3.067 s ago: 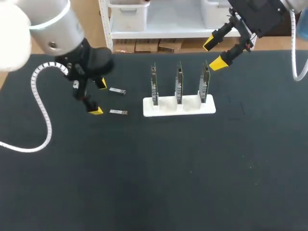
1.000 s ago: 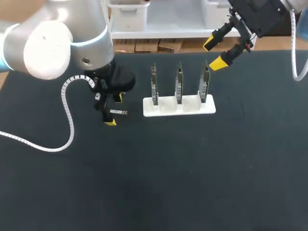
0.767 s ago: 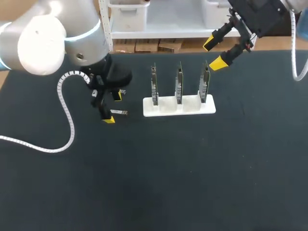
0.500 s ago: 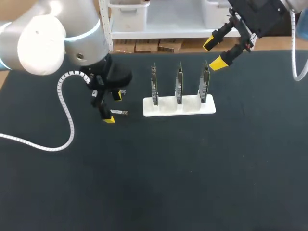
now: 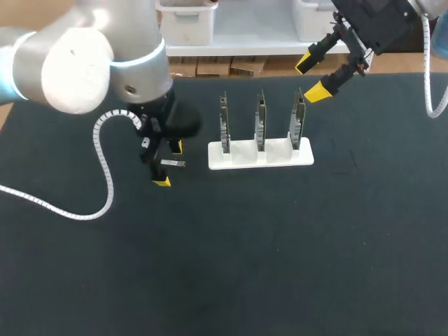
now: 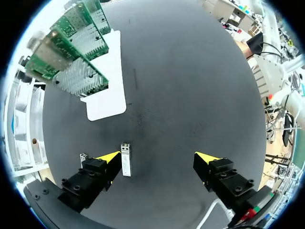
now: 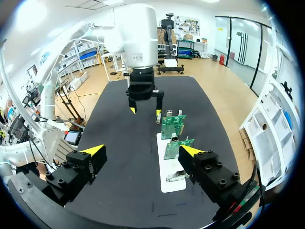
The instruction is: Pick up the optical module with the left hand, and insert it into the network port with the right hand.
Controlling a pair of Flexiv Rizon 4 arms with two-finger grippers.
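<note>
The small silver optical module [image 5: 173,163] lies lengthwise between the fingers. When I lift it, its far end [image 6: 125,147] will stick out beyond the yellow ends of the fingers.
A small silver optical module [image 5: 172,163] lies flat on the black table [image 5: 280,252], between the spread fingers of my left gripper [image 5: 169,164], which is open. In the left wrist view the module [image 6: 126,161] lies close to one finger, and nothing touches it from the other side of the gripper [image 6: 157,158]. A white stand [image 5: 260,155] to the right holds three upright green network cards [image 5: 260,122]. My right gripper [image 5: 311,78] hangs open and empty above the table's far right, behind the stand. From the right wrist the gripper [image 7: 143,151] looks over the stand [image 7: 167,164] toward the left gripper [image 7: 145,111].
A second small module [image 6: 83,156] peeks out behind one left finger; the left arm hides it in the head view. A white cable [image 5: 84,203] loops from the left arm over the table's left side. The network cards [image 6: 71,52] stand ahead of the left gripper.
My left gripper shifted a little to the right and toward the near side, around the module. The right arm has not moved.
</note>
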